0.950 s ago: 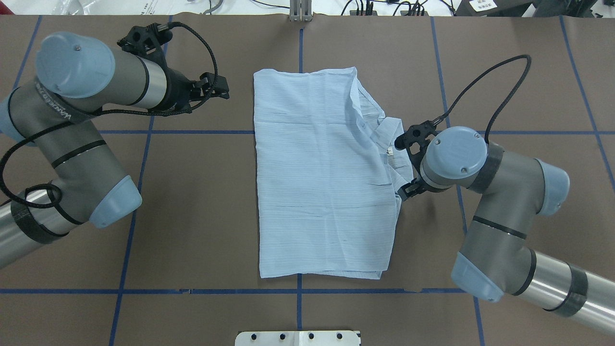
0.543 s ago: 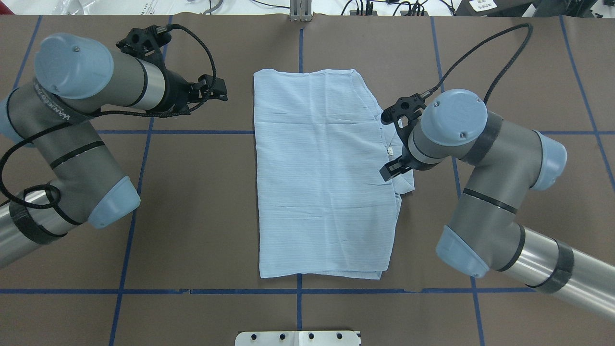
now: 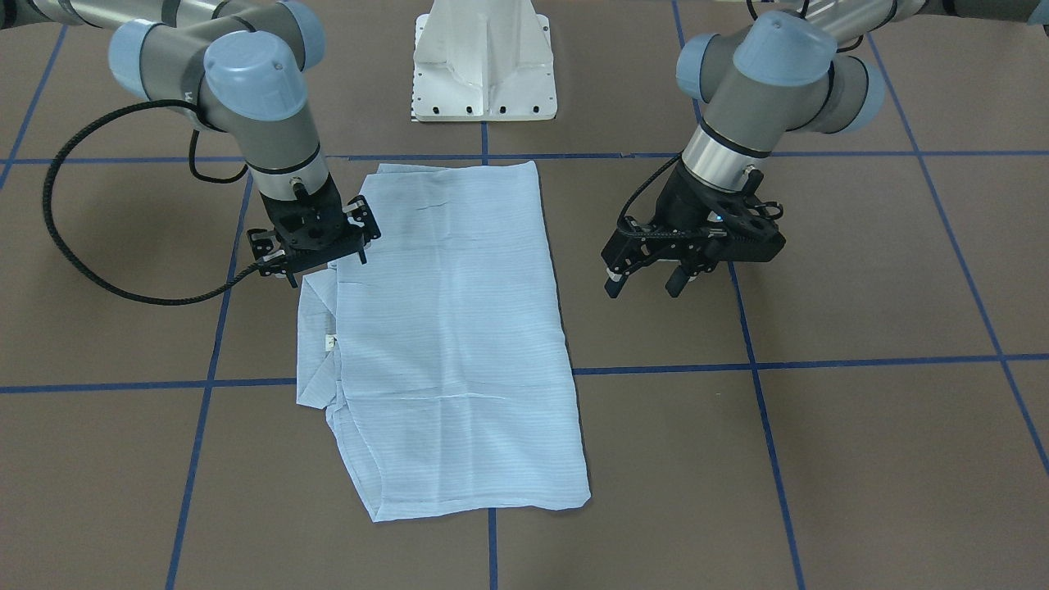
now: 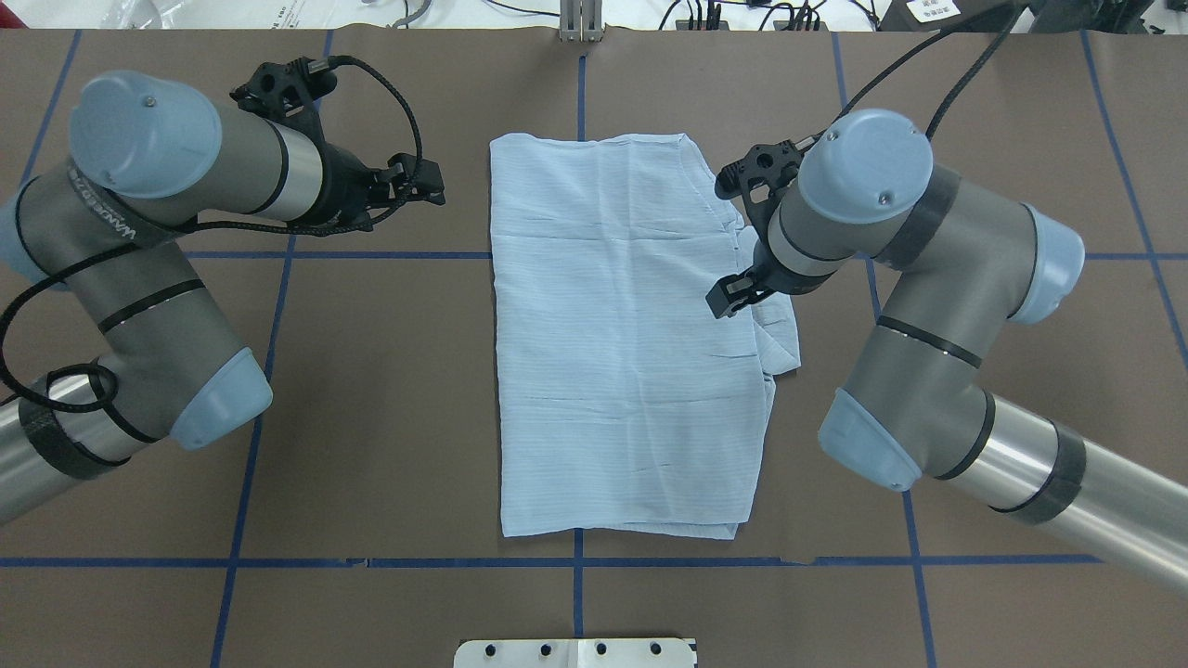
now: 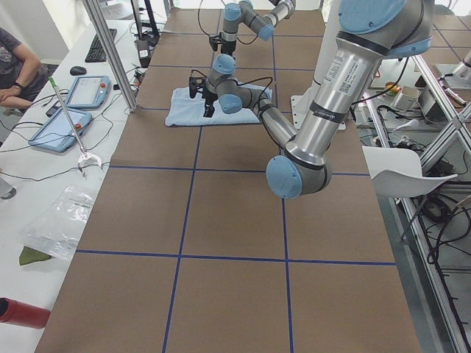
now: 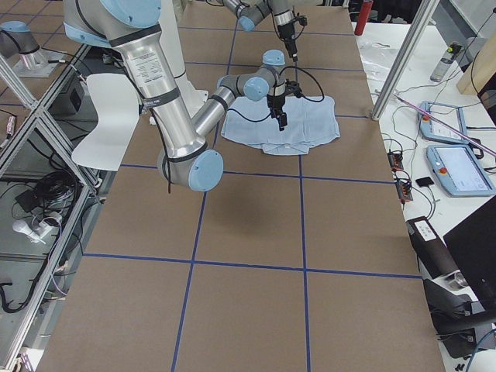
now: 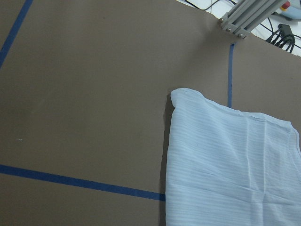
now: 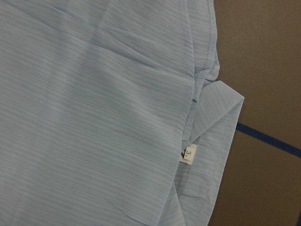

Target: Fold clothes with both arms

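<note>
The whole shirt (image 3: 452, 339) lies flat across the clear brown surface (image 3: 442, 141). It should slide along with its collar part when I pull the shirt's near edge.
The pale blue striped shirt (image 4: 622, 353) lies folded in a tall rectangle in the middle of the brown table, and also shows in the front view (image 3: 459, 328). Its collar part (image 4: 781, 339), with a small white size label (image 8: 189, 154), sticks out at the robot's right edge. My right gripper (image 4: 729, 299) hovers over that edge near the collar; its jaws look open and empty in the front view (image 3: 315, 260). My left gripper (image 4: 425, 183) is open and empty above bare table left of the shirt, its fingers (image 3: 615, 284) pointing down.
The white pedestal base (image 3: 483, 74) stands at the robot's side of the table. Blue tape lines (image 4: 371, 255) cross the brown surface. An aluminium post (image 4: 580, 23) stands at the far edge. Tablets (image 5: 62, 125) and cables lie on the side bench.
My right gripper has moved away from the shirt's right edge, up and towards the far side over the collar. The raised flap at the shirt's far right has settled flat. The left arm barely moved.
</note>
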{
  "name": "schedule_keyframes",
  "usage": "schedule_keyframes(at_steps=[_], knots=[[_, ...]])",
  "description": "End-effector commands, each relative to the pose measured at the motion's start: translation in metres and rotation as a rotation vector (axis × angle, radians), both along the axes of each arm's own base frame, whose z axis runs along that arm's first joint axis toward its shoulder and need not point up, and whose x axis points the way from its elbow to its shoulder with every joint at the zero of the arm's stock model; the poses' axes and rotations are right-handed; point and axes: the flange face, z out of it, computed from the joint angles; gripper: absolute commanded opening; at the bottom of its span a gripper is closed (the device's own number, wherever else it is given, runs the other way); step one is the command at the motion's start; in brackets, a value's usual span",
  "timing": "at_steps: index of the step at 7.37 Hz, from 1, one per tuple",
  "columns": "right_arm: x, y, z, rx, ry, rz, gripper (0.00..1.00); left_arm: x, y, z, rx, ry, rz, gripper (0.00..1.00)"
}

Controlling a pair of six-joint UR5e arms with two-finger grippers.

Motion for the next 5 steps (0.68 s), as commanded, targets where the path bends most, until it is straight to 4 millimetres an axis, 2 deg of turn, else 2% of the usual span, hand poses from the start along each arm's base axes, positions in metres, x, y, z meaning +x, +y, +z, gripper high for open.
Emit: schedule_keyframes(at_steps=[1, 2, 4, 5], knots=[[0.029, -0.002, 0.005, -0.054, -0.029, 0.021, 1.0, 0.029, 0.04, -0.009, -0.078, 0.048, 0.05, 0.99], [0.034, 0.004, 0.008, -0.131, -0.044, 0.096, 1.0, 0.042, 0.063, -0.015, -0.123, 0.075, 0.067, 0.99], [0.058, 0.028, 0.001, -0.185, -0.09, 0.162, 1.0, 0.053, 0.101, -0.004, -0.182, 0.082, 0.089, 0.99], [0.056, 0.03, 0.003, -0.202, -0.089, 0.168, 1.0, 0.069, 0.119, 0.002, -0.176, 0.058, 0.086, 0.99]])
